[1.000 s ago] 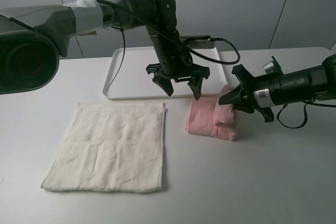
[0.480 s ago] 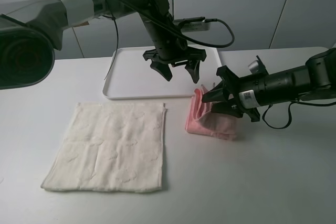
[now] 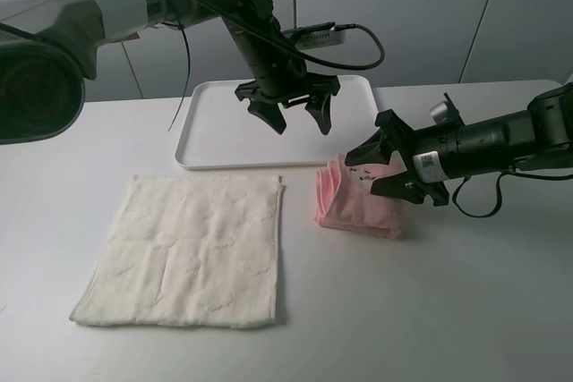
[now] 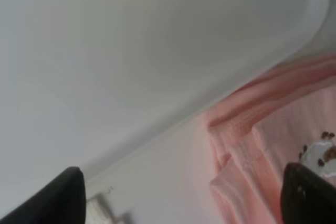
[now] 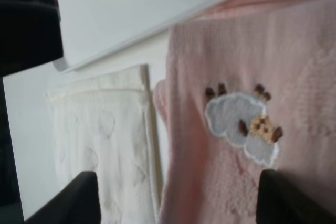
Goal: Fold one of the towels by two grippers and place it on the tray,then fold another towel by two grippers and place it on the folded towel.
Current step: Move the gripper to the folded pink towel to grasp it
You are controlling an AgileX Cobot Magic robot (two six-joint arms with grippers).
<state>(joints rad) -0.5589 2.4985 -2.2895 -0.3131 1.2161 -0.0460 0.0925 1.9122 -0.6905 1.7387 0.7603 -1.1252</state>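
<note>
A loose fold (image 3: pixel 332 183) is already standing up along the pink towel's side (image 3: pixel 365 208), so I expect the pink towel to bunch up and bulge when my right gripper pinches it.
The pink towel (image 3: pixel 356 205) lies folded on the table just in front of the tray's front right corner. Its sheep patch shows in the right wrist view (image 5: pixel 242 124). It also shows in the left wrist view (image 4: pixel 273 129). My right gripper (image 3: pixel 363 176) is open and empty, low over the pink towel's right part. My left gripper (image 3: pixel 301 125) is open and empty, hanging above the white tray (image 3: pixel 215 131). The cream towel (image 3: pixel 190 252) lies flat and unfolded at the front left.
The tray's rim (image 5: pixel 157 22) runs next to the pink towel's far edge. The cream towel's corner (image 5: pixel 105 140) lies close to the pink towel's left side. The left arm's cable (image 3: pixel 358 38) hangs over the tray's back right.
My right gripper let go of the lifted pink towel edge, and a loose fold now stands up along the pink towel's left side. My left gripper rose and moved back left over the tray.
</note>
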